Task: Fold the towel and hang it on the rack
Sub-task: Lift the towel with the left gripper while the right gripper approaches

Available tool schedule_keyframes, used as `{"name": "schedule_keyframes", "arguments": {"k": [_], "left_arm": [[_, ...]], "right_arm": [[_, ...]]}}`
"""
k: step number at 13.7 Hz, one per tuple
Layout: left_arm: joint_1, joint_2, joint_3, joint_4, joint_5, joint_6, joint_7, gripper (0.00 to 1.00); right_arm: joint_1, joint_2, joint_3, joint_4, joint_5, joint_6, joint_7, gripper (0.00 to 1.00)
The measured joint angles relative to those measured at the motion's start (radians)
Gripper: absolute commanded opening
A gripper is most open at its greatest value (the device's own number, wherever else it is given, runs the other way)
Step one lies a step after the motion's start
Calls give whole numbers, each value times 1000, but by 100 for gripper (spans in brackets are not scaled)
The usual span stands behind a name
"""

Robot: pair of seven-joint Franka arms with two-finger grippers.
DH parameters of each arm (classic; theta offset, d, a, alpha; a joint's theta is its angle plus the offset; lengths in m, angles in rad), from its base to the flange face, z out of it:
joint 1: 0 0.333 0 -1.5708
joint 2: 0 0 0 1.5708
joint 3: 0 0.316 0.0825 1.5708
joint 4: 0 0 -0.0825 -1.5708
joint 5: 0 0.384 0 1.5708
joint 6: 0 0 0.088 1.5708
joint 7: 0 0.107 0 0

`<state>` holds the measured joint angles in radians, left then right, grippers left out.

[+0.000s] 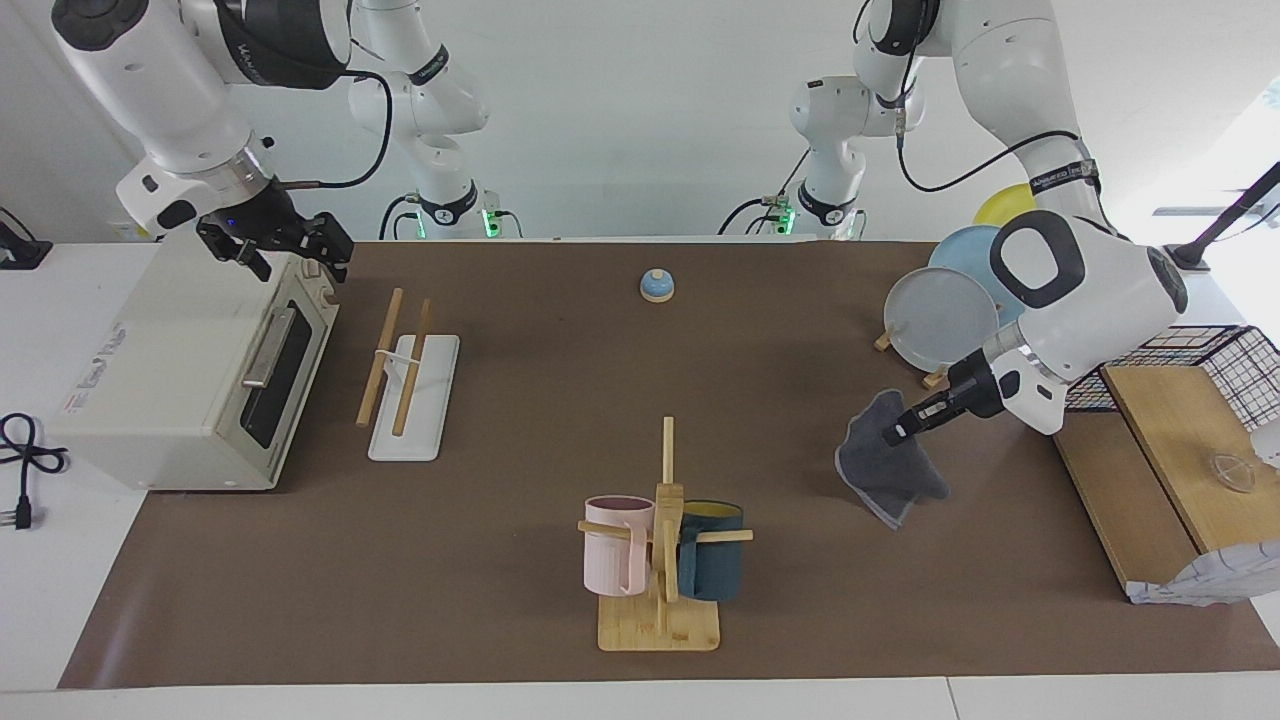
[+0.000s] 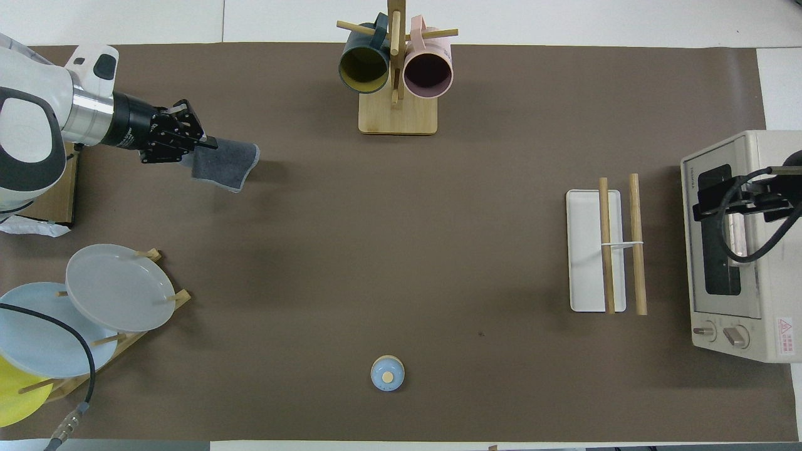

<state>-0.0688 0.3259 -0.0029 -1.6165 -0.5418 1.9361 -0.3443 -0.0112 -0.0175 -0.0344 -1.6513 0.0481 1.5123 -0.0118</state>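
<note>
I expect the towel to drape across the wooden rods and sag over the rack's white base when I lower it, since the towel's loose end [image 2: 247, 171] hangs limp.
The towel [image 1: 885, 470] shows its dark grey face and hangs bunched from my left gripper [image 1: 898, 432], which is shut on its upper edge, over the brown mat at the left arm's end of the table. In the overhead view the towel [image 2: 224, 163] sticks out from the left gripper [image 2: 199, 145]. The rack [image 1: 398, 360], two wooden rods on a white base [image 1: 425, 420], stands bare at the right arm's end, beside the toaster oven; it also shows in the overhead view [image 2: 617, 250]. My right gripper [image 1: 298, 262] waits open over the oven [image 2: 720, 202].
A toaster oven [image 1: 180, 370] stands at the right arm's end. A mug tree [image 1: 662, 540] with pink and blue mugs stands mid-table, farther from the robots. A plate stand [image 1: 940, 315], wooden boards [image 1: 1150, 470] and a wire basket [image 1: 1240, 365] crowd the left arm's end. A blue bell [image 1: 657, 285] sits near the robots.
</note>
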Motion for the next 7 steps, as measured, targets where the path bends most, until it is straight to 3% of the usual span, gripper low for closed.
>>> {"name": "schedule_keyframes", "arguments": {"k": [3,7], "left_arm": [[-55,-61,-1,1,12,-8,-307,0],[-93,-133,-5,1,14,-9,-648,0]], "right_arm": [[8,-4,1,-15,118,11,54,100],[62,-8,3,-43,275,81,321,100]]}}
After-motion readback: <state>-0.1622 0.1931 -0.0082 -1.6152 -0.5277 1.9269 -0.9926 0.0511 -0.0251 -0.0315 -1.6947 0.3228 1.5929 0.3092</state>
